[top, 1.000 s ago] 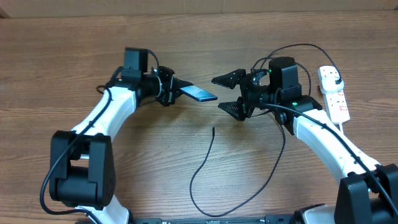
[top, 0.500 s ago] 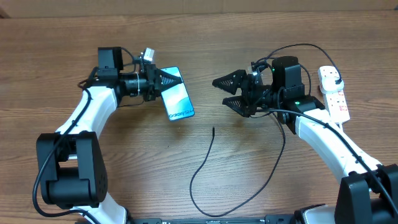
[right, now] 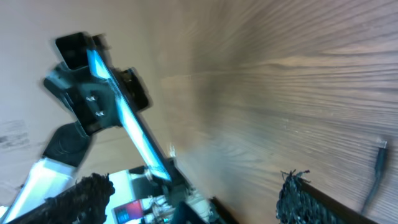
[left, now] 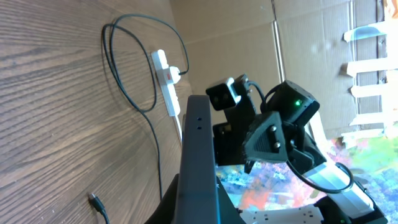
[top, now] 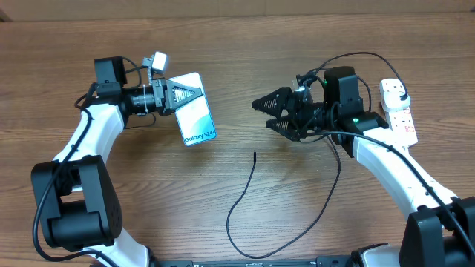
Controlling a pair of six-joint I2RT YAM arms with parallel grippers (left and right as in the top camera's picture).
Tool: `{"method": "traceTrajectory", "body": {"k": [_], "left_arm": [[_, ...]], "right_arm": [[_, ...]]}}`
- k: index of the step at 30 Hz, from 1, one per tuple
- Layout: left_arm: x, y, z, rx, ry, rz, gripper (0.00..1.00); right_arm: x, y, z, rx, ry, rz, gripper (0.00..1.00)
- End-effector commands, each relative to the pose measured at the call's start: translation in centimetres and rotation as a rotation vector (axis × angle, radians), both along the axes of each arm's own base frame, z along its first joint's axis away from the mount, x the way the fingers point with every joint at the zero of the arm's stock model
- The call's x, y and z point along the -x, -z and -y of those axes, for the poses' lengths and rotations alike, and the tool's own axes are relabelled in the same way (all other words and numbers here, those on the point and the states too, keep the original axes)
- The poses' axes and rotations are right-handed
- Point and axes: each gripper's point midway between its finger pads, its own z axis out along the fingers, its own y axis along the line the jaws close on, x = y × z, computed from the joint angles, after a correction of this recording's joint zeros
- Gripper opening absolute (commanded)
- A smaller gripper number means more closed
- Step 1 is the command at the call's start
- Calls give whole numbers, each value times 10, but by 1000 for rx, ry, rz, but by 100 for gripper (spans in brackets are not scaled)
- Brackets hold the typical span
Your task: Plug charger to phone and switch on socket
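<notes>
The charger connector (top: 254, 155) is lying clear of the phone with its tip pointing away. My open right gripper should go toward the connector's body (top: 254, 161) next until the fingers are on both sides of it.
My left gripper (top: 184, 95) is shut on the phone (top: 194, 110) and holds it above the table, its light-blue screen up and the "Galaxy" text at the near end. In the left wrist view the phone (left: 198, 162) shows edge-on between my fingers. The charger cable (top: 249, 196) lies loose on the table, its connector tip (top: 254, 154) pointing away from me; the tip also shows in the left wrist view (left: 94, 200). My right gripper (top: 272, 113) is open and empty, above the table right of the phone. The socket (top: 398, 113) lies at the far right with a white plug in it.
A thick white cord leaves the socket near my right arm. A black cable loops over my right arm (top: 356, 63). Cardboard walls (left: 298, 37) stand behind the table.
My left gripper has swung left and back with the phone, turning it from edge-on to screen-up. My right gripper has shifted slightly and stayed open.
</notes>
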Motion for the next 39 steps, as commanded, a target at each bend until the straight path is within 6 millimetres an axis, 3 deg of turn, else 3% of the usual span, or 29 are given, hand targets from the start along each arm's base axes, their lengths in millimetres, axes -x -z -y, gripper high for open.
{"method": "traceTrajectory", "body": {"k": [1,7,9,15,22,30,39], "left_arm": [[5,-14,-3,38,26,51,4],[2,-14,-11,37,5,54,5],[1,-14,-13,35,-2,59,4],[0,-13,-15,33,-7,59,4],[0,-13,-15,33,-7,59,5],[0,-13,-15,33,-7,59,4],[-1,-12,-15,27,-11,59,4]], "right_arm": [[-15,-13,6,148,35,101,88],[-16,-1,35,479,143,73,89],[-14,4,36,532,151,78,89],[-8,21,23,626,124,88,90],[9,65,26,816,74,17,90],[20,111,19,887,0,-79,89],[30,136,7,931,-69,-94,90]]}}
